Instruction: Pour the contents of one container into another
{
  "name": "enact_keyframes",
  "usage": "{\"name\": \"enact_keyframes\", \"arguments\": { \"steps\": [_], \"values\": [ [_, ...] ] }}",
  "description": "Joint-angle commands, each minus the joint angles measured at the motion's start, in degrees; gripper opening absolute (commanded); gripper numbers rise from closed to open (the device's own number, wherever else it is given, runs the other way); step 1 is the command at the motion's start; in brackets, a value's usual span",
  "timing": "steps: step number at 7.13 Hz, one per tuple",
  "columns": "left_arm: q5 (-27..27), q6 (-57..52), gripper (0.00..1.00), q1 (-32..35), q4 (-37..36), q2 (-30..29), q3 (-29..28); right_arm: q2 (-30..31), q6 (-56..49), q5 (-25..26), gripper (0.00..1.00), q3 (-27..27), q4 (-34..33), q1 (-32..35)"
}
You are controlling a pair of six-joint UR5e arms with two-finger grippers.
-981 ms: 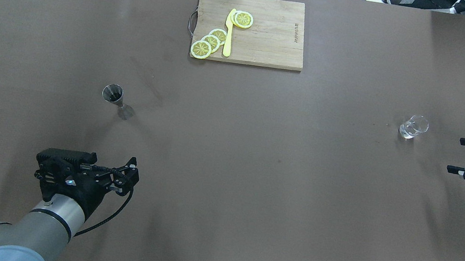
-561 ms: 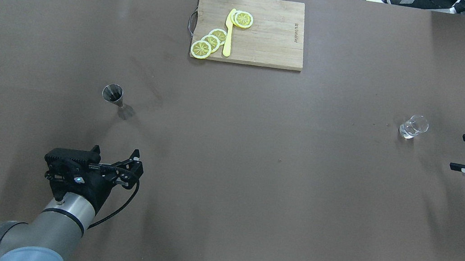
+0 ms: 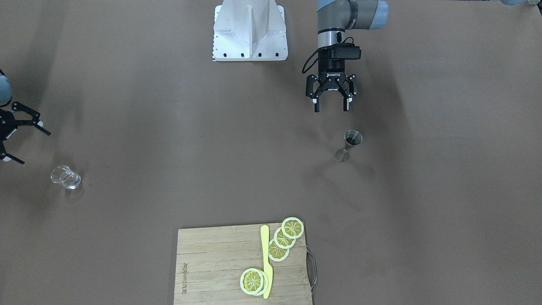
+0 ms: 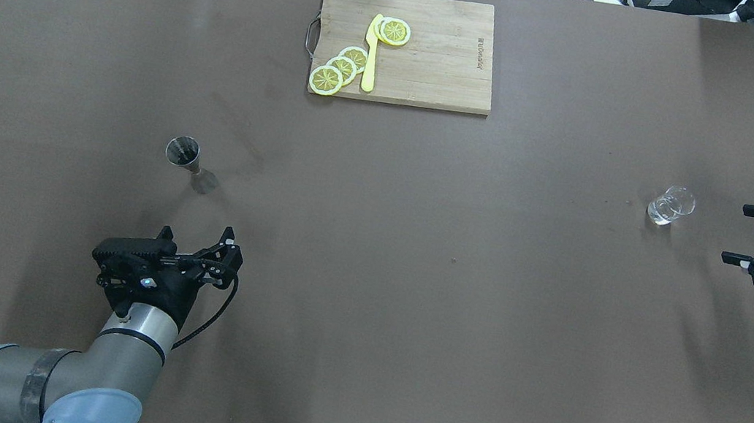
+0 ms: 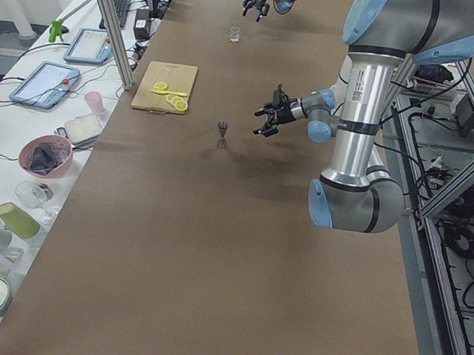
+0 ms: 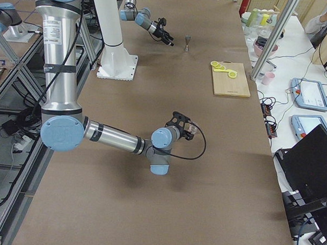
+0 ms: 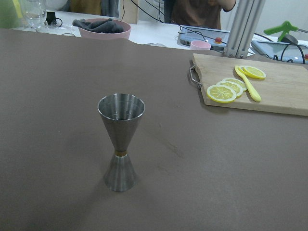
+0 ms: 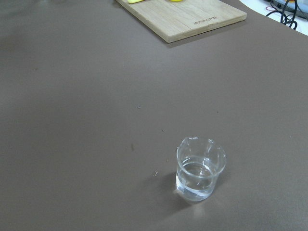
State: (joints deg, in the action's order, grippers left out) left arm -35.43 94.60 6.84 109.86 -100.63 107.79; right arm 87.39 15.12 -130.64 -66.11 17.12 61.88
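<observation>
I can see the clear glass tumbler's rim pinch out into a small spout (image 8: 185, 140), so I expect the clear liquid (image 8: 195, 184) to flow toward it when I tip the tumbler.
The steel hourglass jigger (image 4: 188, 163) stands upright on the brown table, left of centre; the left wrist view shows the jigger (image 7: 120, 142) close and centred. My left gripper (image 4: 195, 234) is open just short of it on the robot's side, apart from the jigger (image 3: 349, 145), with nothing between its fingers. The clear glass tumbler (image 4: 671, 205) stands upright at the right with a little clear liquid in it, and is seen again as the tumbler (image 8: 200, 168). My right gripper (image 4: 738, 233) is open to its right, facing it, with a gap between them.
A wooden cutting board (image 4: 436, 50) lies at the far middle of the table, with lemon slices (image 4: 342, 68) and a yellow knife (image 4: 371, 52) on it. The robot's white base plate (image 3: 250, 34) is at the near edge. Bowls and cups sit beyond the table's end.
My left gripper has moved forward toward the jigger and turned to face it. My right gripper has shifted slightly toward the glass. Jigger and glass have not moved.
</observation>
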Motion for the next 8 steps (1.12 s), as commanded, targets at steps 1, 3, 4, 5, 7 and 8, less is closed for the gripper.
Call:
{"name": "enact_keyframes", "arguments": {
  "steps": [1, 3, 4, 5, 7, 8],
  "values": [
    [0.28, 0.24, 0.97, 3.7, 0.0, 0.26, -3.62, -1.25, -0.71, 0.03, 1.0, 2.12, 1.15, -0.09],
    [0.28, 0.33, 0.97, 4.06, 0.09, -1.31, -6.0, -3.09, -3.08, 1.43, 0.99, 5.37, 3.36, -0.09],
    [0.28, 0.41, 0.97, 4.24, 0.09, -2.28, -6.97, -3.45, -5.52, 3.35, 0.99, 7.03, 3.71, -0.27],
    [0.28, 0.41, 0.97, 4.32, 0.09, -3.51, -8.02, -3.54, -5.72, 3.37, 0.99, 7.14, 3.8, -0.88],
    [3.15, 0.85, 0.97, 5.9, 0.18, -5.79, -11.52, -5.02, -5.37, 3.64, 0.96, 7.31, 3.71, -2.37],
    [4.48, 0.85, 0.97, 5.99, 0.09, -5.8, -11.81, -6.17, -5.28, 3.99, 0.96, 8.88, 3.71, -2.64]
  ]
}}
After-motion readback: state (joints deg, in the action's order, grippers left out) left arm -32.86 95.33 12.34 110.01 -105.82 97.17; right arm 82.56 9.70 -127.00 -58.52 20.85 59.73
